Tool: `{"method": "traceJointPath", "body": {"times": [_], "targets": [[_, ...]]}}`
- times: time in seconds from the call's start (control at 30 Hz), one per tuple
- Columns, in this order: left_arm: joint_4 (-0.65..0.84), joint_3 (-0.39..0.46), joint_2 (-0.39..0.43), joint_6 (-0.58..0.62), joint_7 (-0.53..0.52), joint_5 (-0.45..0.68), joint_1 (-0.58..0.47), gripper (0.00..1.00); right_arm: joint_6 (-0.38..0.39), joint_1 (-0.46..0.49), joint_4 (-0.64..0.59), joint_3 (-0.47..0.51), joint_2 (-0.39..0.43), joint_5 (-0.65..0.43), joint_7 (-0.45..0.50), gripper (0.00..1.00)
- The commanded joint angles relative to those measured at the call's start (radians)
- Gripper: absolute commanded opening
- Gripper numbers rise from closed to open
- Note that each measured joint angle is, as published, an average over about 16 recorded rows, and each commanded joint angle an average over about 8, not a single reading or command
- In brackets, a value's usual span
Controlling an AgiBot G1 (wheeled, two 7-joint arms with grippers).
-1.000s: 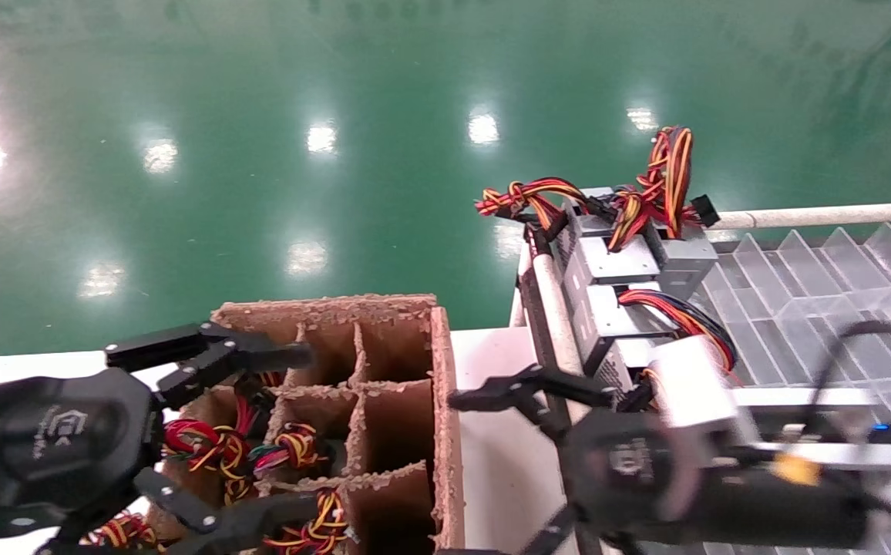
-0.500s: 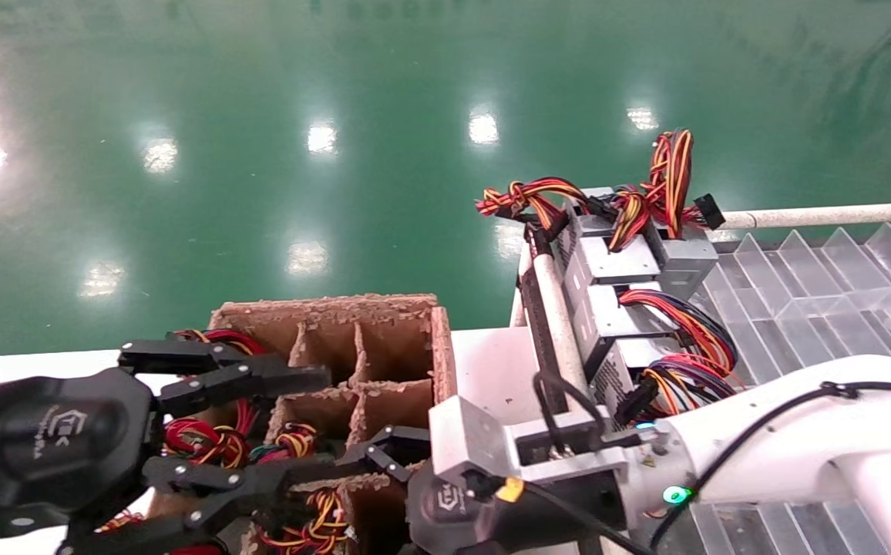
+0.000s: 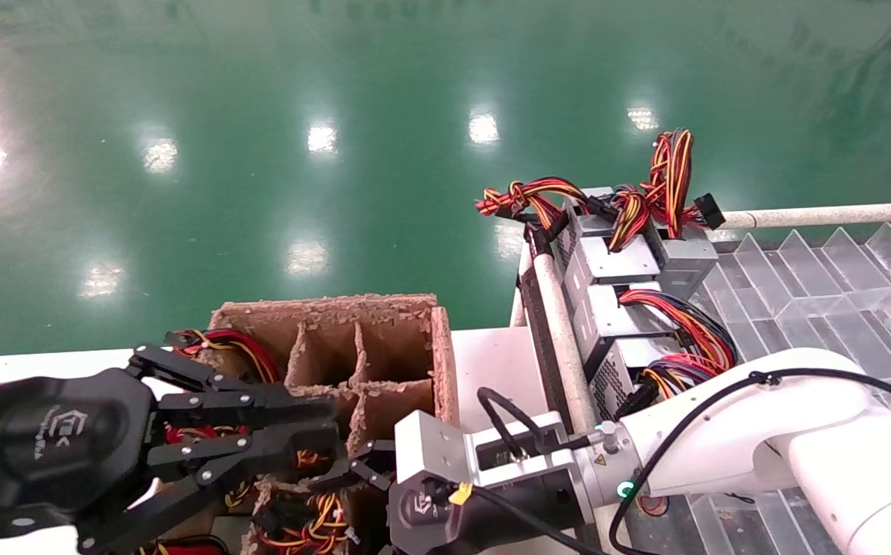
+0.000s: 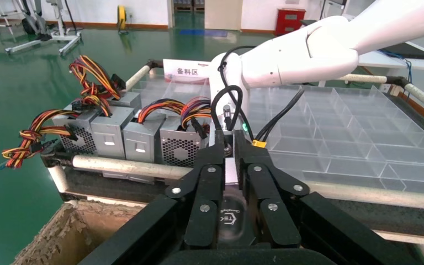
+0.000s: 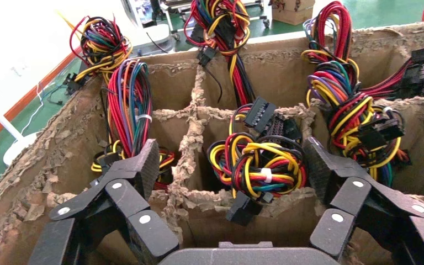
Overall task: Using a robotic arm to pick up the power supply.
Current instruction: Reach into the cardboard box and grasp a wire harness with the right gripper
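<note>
The wire bundle (image 3: 309,527) winds down into its cell (image 5: 258,160), so when I lift, the hidden power supply will come up after the wires and hang below them.
My right gripper (image 5: 234,160) hangs open over a cell of the cardboard box (image 5: 44,160). A twisted red-yellow-black wire bundle (image 5: 259,165) sits between its pads (image 5: 146,163), untouched. That power supply's body is hidden down in the cell. In the head view the right gripper (image 3: 345,482) is at the box's near side, on a white robotic arm (image 3: 731,432). My left gripper (image 3: 322,420) is shut and empty above the box's left cells. In the left wrist view its fingers (image 4: 210,165) stand close together. Several silver power supplies (image 3: 615,266) stand in a row on the rack.
The cardboard box (image 3: 442,370) has torn dividers and several cells holding wire bundles. A clear plastic divider tray (image 3: 800,293) fills the rack to the right, behind a white padded rail (image 3: 561,331). Beyond lies green floor.
The right arm swung left from the rack to the cardboard box and lowered its open gripper over a cell. The left gripper's fingers went from wide open to shut.
</note>
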Motion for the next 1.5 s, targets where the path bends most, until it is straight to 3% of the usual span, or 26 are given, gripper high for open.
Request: {"method": "traceJointPath", "body": {"times": [0.03, 0.87, 1.5], "targets": [[0.0, 0.0, 0.0, 0.0, 0.0, 0.0, 0.0, 0.0, -0.001, 0.005, -0.017, -0.009, -0.005, 0.003, -0.011, 0.0], [0.0, 0.0, 0.0, 0.0, 0.0, 0.0, 0.0, 0.0, -0.005, 0.052, -0.113, -0.103, -0.027, 0.062, -0.093, 0.0], [0.0, 0.0, 0.0, 0.0, 0.0, 0.0, 0.0, 0.0, -0.01, 0.077, -0.057, -0.161, 0.018, 0.176, -0.07, 0.0]]}}
